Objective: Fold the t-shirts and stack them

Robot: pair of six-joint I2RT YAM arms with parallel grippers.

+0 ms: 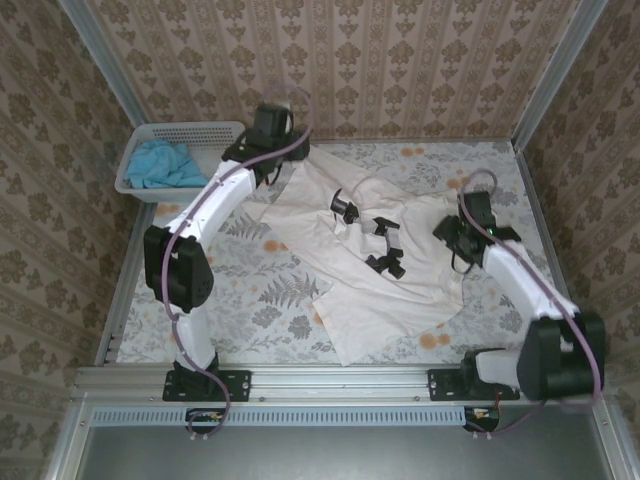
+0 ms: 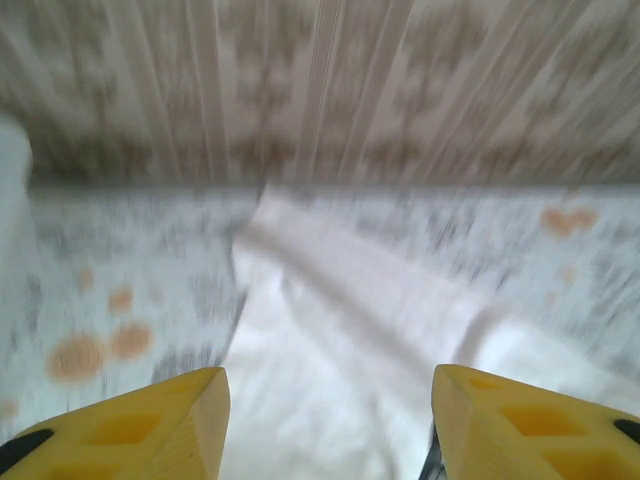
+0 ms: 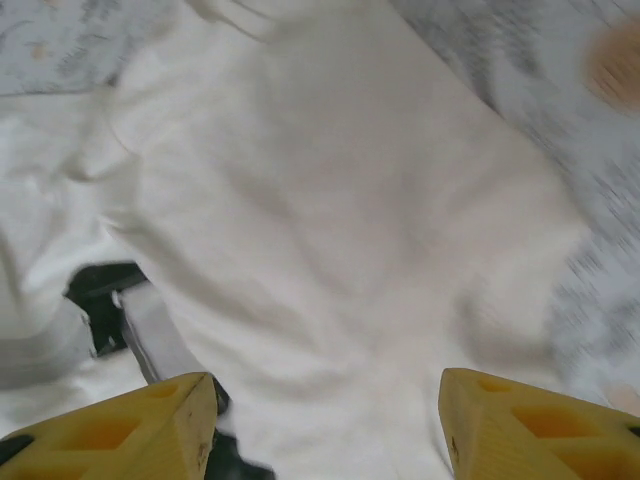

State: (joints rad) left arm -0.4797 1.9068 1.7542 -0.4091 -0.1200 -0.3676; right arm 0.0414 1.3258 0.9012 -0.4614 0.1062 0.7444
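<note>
I expect the white t-shirt [image 1: 425,238] to open and show more hidden print when I pull it flat, because the black print breaks off at a crease [image 1: 363,226].
The large cream-white t-shirt [image 1: 330,260] lies spread and rumpled across the middle of the flowered table, with black print marks [image 1: 385,248] on its front. The sky-blue t-shirt [image 1: 160,165] lies bunched in the basket at the far left. My left gripper [image 1: 266,158] hovers over the white shirt's far-left corner; in the left wrist view this gripper [image 2: 330,425] is open above the cloth [image 2: 330,330], holding nothing. My right gripper [image 1: 450,235] is over the shirt's right side. In the right wrist view it [image 3: 325,425] is open above flat cloth [image 3: 340,220], beside a black print mark [image 3: 100,290].
A white perforated basket [image 1: 225,130] stands at the far-left corner against the wall. Patterned walls close in the table on three sides, with metal frame posts [image 1: 555,70] at the corners. Bare tablecloth [image 1: 250,300] shows at the near left.
</note>
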